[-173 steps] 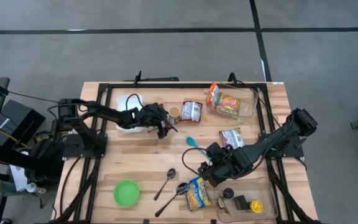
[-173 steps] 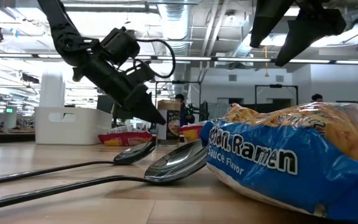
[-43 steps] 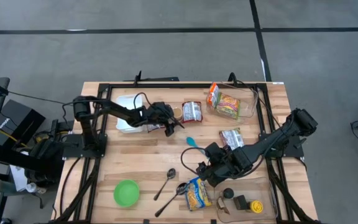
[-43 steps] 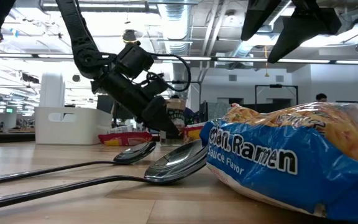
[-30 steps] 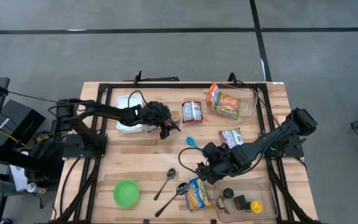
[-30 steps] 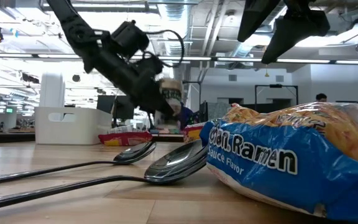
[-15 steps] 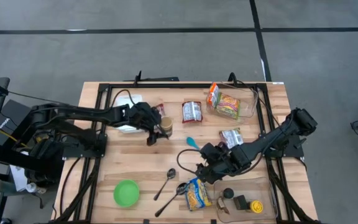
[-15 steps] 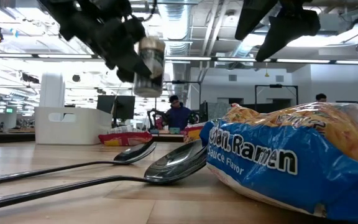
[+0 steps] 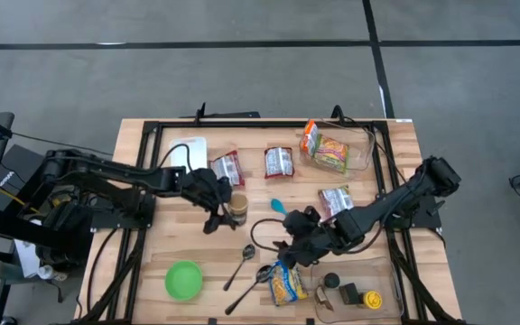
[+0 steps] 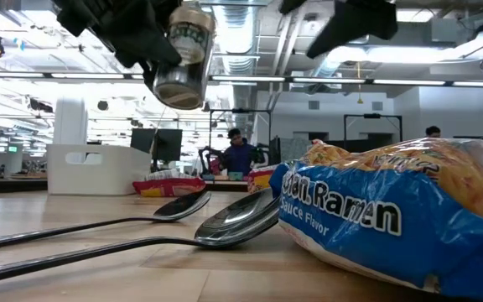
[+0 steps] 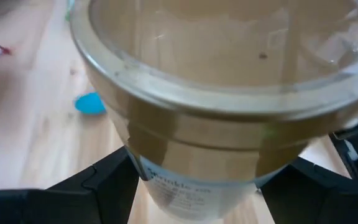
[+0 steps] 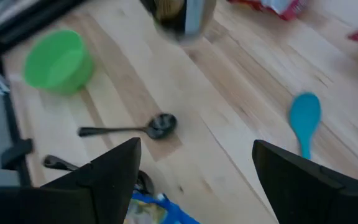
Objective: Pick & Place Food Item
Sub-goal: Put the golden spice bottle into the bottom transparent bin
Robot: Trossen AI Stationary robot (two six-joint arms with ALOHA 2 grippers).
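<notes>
The jar (image 9: 238, 207) is in my left gripper, far from the clear tray (image 9: 359, 293), so next I bring it between the open fingers of my right gripper and hand it over there.
My left gripper (image 9: 227, 214) is shut on a clear jar (image 9: 236, 209) with tan contents and holds it in the air over the middle of the table. The low view shows the jar (image 10: 181, 54) high above the boards. My right gripper (image 9: 288, 246) hangs open, holding nothing, above two metal spoons (image 9: 242, 263) and a blue ramen packet (image 9: 287, 281) that lie flat near the front edge. Its fingers (image 12: 114, 174) stand wide apart over bare wood. My left gripper pinches the jar's side wall (image 11: 166, 186) between its two fingers (image 11: 95, 186), one on each side of the labelled body. The fingers come slanting down from the table's left. The jar is lifted clear of the table and leans a little.
A green bowl (image 9: 184, 279) stands front left and a blue spoon (image 9: 278, 206) lies at centre. Red packets (image 9: 227, 168) and a white tub (image 9: 188, 152) are at the back. A clear bin (image 9: 346, 149) with snack packs is back right, and a clear tray (image 9: 355, 293) front right.
My left gripper has lifted the jar off the table beside the white tub and carried it up and toward the near edge, tipping less steeply down. My right gripper has turned at the wrist while staying over the spoons.
</notes>
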